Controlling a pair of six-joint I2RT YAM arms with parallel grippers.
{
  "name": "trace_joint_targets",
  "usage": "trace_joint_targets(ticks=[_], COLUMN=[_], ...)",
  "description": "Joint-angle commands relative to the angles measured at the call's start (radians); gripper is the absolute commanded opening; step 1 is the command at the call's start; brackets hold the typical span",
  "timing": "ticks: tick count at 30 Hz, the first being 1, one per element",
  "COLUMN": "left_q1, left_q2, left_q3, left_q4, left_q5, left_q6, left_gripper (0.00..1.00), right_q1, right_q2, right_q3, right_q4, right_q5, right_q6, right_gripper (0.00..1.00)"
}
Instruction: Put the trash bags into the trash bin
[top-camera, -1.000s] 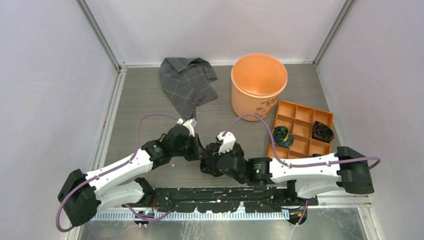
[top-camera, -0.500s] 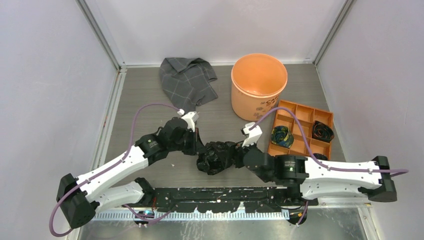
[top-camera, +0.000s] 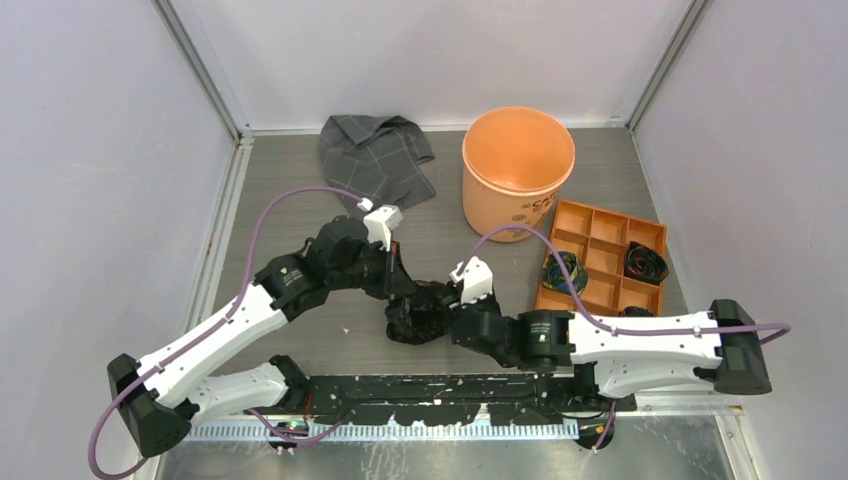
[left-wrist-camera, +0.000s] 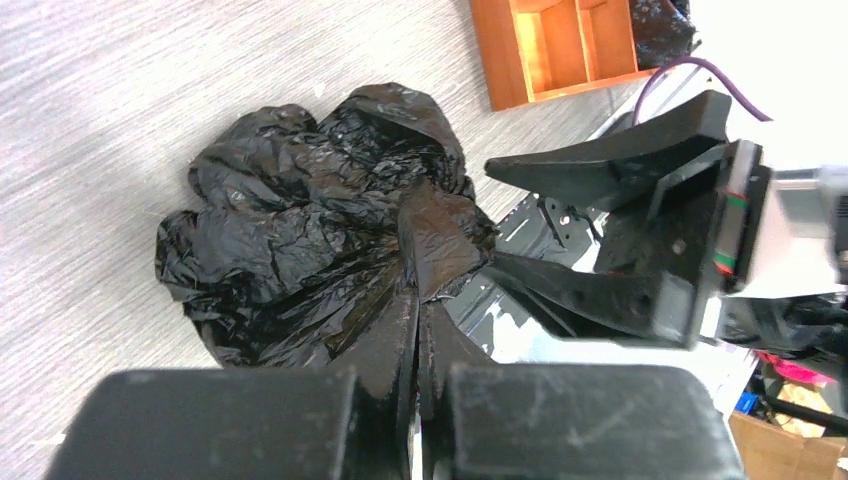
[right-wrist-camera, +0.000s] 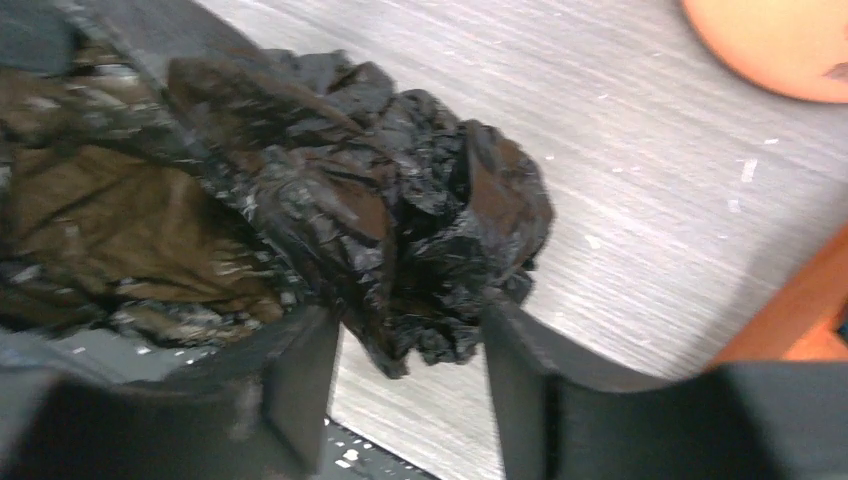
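My left gripper should take a loose edge of the trash bag (left-wrist-camera: 310, 220) to spread it only after my right gripper lifts its near end (right-wrist-camera: 395, 335), because the trash bag lies crumpled in a heap.
The crumpled black trash bag (top-camera: 415, 318) lies on the table in front of both arms. My left gripper (top-camera: 402, 290) is shut on a fold of the trash bag (left-wrist-camera: 300, 230); the left wrist view shows the jaws (left-wrist-camera: 418, 305) pressed together on the film. My right gripper (top-camera: 452, 322) is open, with its fingers either side of the bag's near end (right-wrist-camera: 420, 230); its gripper point (right-wrist-camera: 400, 360) sits just below the bag. The right gripper's fingers (left-wrist-camera: 600, 165) also show spread apart in the left wrist view. The orange trash bin (top-camera: 518, 170) stands upright at the back right, apart from the bag.
A grey checked cloth (top-camera: 375, 165) lies at the back, left of the bin. An orange compartment tray (top-camera: 603, 258) with dark cable bundles (top-camera: 646, 264) sits on the right. White walls close in the back and both sides. The arm base rail (top-camera: 450, 395) runs along the near edge.
My right gripper pulled right and off the bag, then came back left and now straddles it. My left gripper moved up, still holding the bag.
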Motion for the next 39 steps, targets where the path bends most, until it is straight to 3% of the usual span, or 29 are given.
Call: trace_joint_targets(ticks=[1,6,10,14,19,21,24,27,34,39], left_q1=[0.008,0.042,0.117,0.196,0.196,0.196,0.196,0.197,0.186,0.12], left_q2=[-0.011,0.006,0.018,0.072,0.15,0.16,0.143,0.082,-0.027,-0.022], left_q3=[0.083,0.16,0.186,0.27,0.362,0.393,0.387,0.282,-0.045,-0.149], left_q4=[-0.039,-0.101,-0.071,-0.009,0.099,0.081,0.013,0.016,0.221,0.345], left_q5=[0.044,-0.003,0.026,0.1,0.142,0.118,0.055,0.0,0.062,0.008], left_q6=[0.065,0.098,0.075,0.025,-0.052,-0.048,-0.019,-0.037,-0.204,-0.251], left_gripper=[0.0,0.0,0.07,0.18,0.63,0.71,0.73,0.74,0.73,0.73], right_q1=[0.005,-0.001,-0.046,-0.174,-0.334,-0.347,-0.348,-0.349,-0.35,-0.352], right_q2=[0.083,0.128,0.141,0.123,0.12,0.126,0.141,0.146,0.177,0.196], right_q3=[0.123,0.291,0.422,0.489,0.592,0.631,0.679,0.694,0.72,0.746], right_q4=[-0.065,-0.221,-0.375,-0.386,-0.381,-0.381,-0.397,-0.394,-0.388,-0.393], right_q5=[0.167,0.312,0.331,0.228,0.082,0.063,0.055,0.038,0.037,0.04], right_q6=[0.014,0.093,0.154,0.089,0.019,0.002,-0.008,-0.008,0.002,0.007], right_gripper=[0.52,0.19,0.02,0.01,0.01,0.0,0.0,0.01,0.01,0.01])
